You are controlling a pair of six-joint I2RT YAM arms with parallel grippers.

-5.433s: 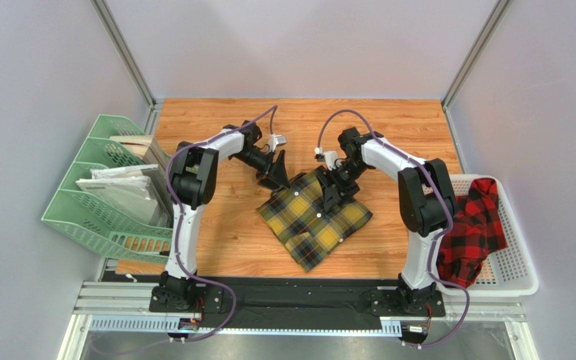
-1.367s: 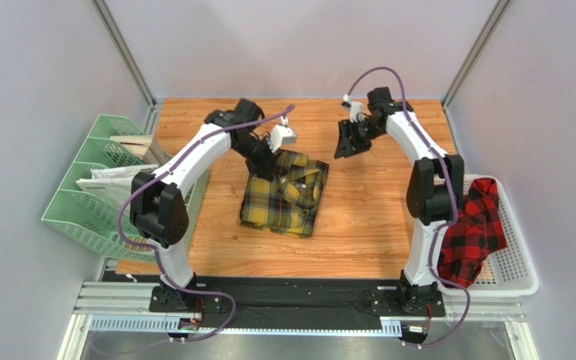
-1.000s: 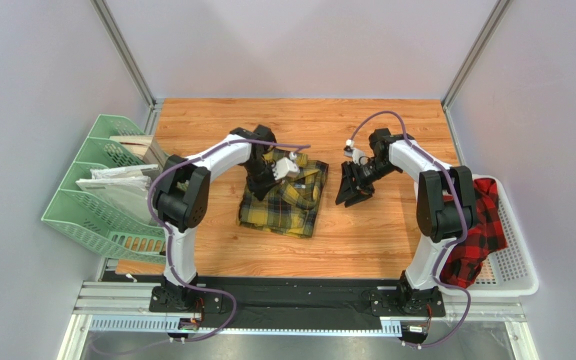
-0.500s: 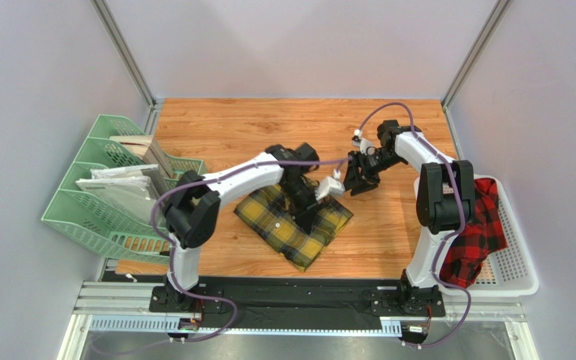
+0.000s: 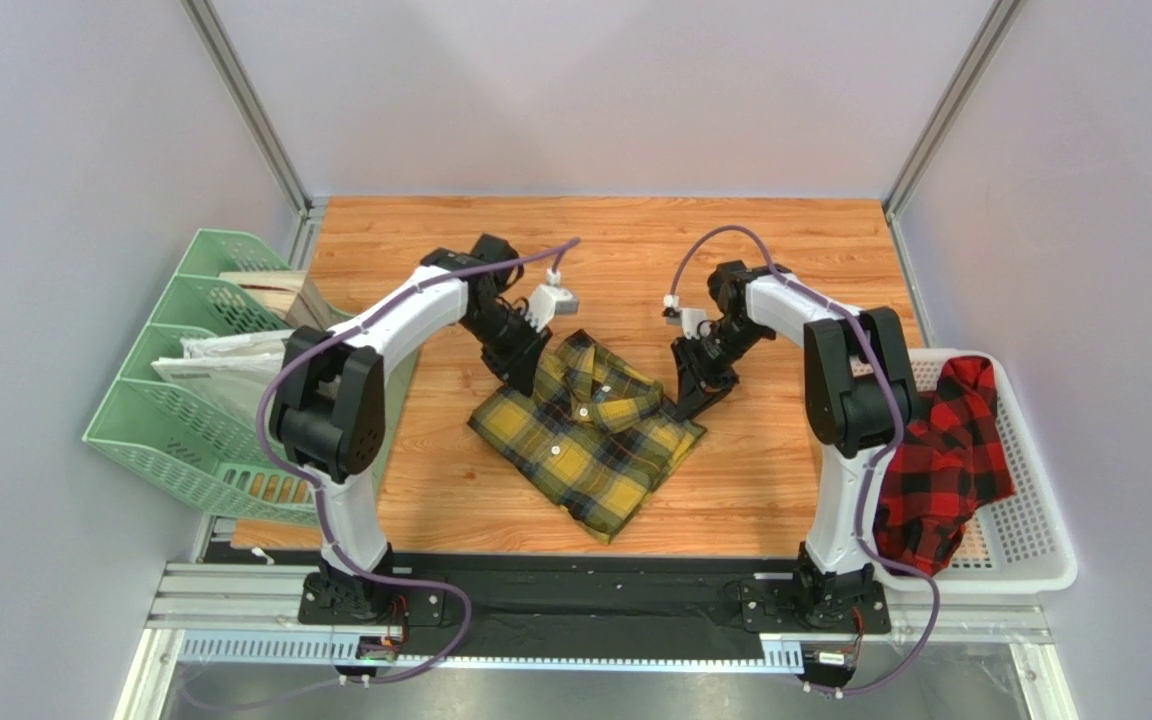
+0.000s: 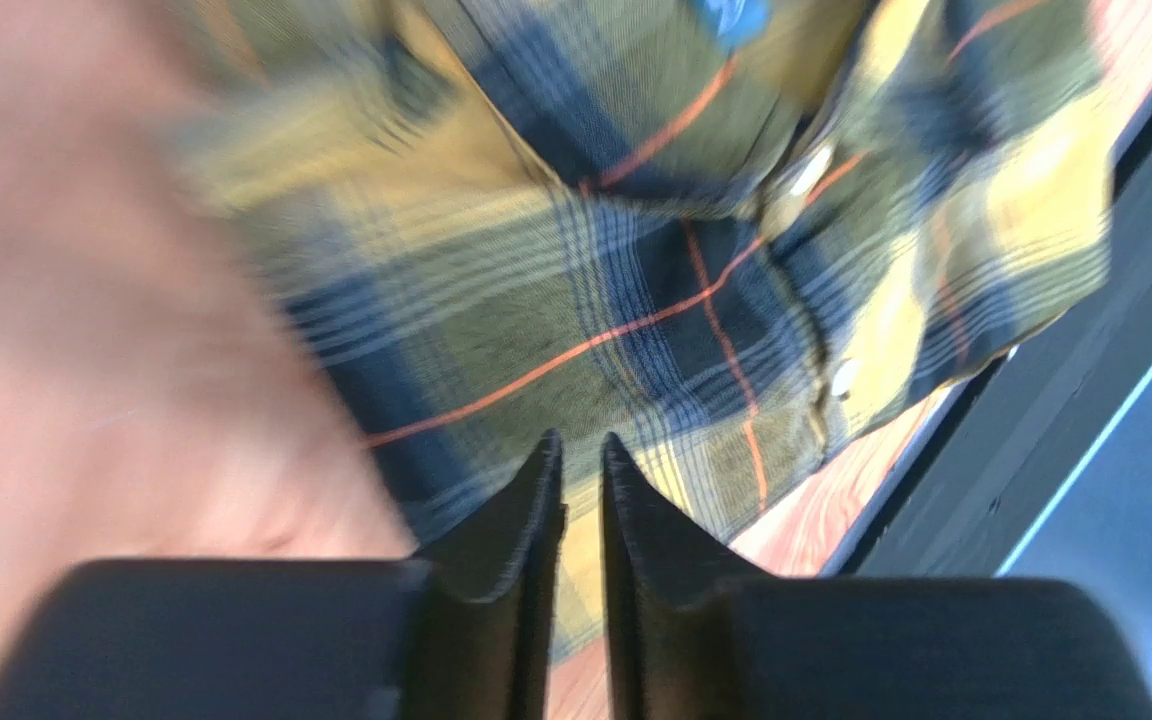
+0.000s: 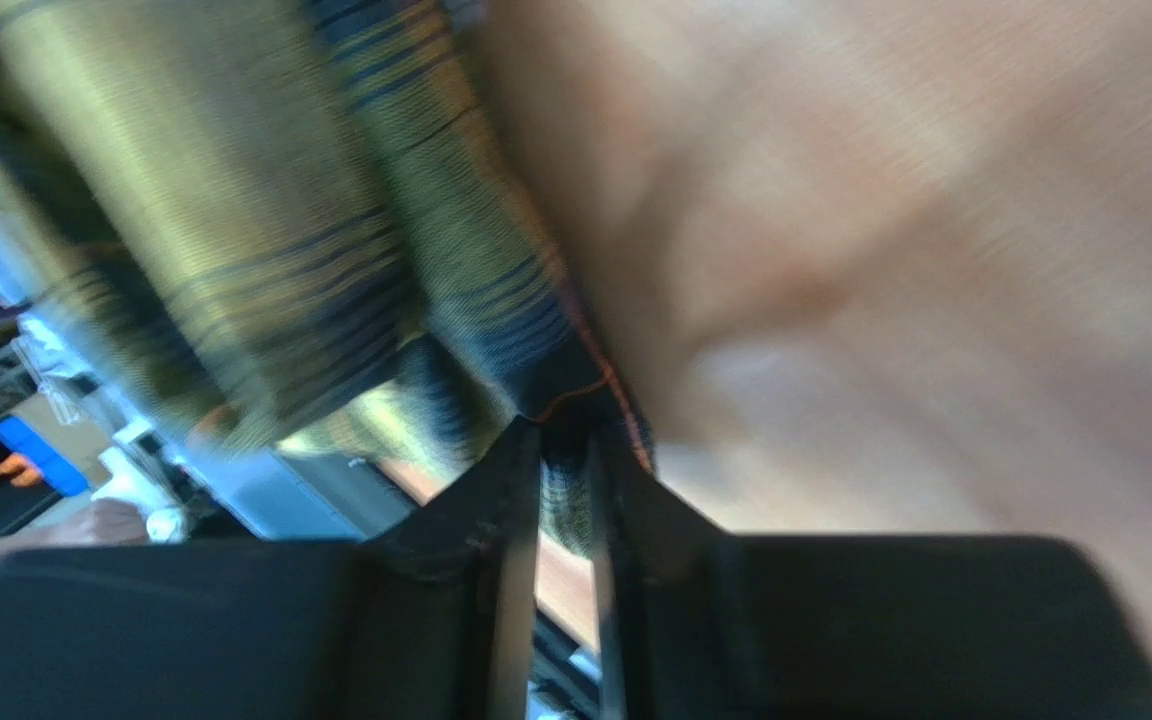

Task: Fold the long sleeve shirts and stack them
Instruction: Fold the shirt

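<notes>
My right gripper is to take the shirt's shoulder edge [image 5: 690,431] again, but the yellow shirt lies slanted with its hem corner [image 5: 606,528] toward the black bar. I should turn the shirt square first.
The yellow-and-black checked shirt [image 5: 593,446] lies folded, collar up, in the middle of the wooden table. My left gripper [image 5: 518,360] sits at its upper left edge. In the left wrist view that gripper [image 6: 576,443] has its jaws nearly together over the plaid [image 6: 657,285], and I cannot tell whether cloth is pinched. My right gripper [image 5: 687,393] is at the shirt's right edge. The right wrist view shows it [image 7: 567,438] shut on a fold of the yellow shirt [image 7: 237,225]. The red-and-black checked shirt [image 5: 946,458] hangs crumpled in the basket.
A white perforated basket [image 5: 1040,528] stands at the table's right edge. Green stacked file trays [image 5: 177,393] with papers stand at the left. A black rail [image 5: 567,593] runs along the near edge, and grey walls close in the sides and back.
My left gripper has pulled back from the shirt's middle to its upper left edge. My right gripper came down onto the right edge and closed. The shirt now lies wider, collar showing.
</notes>
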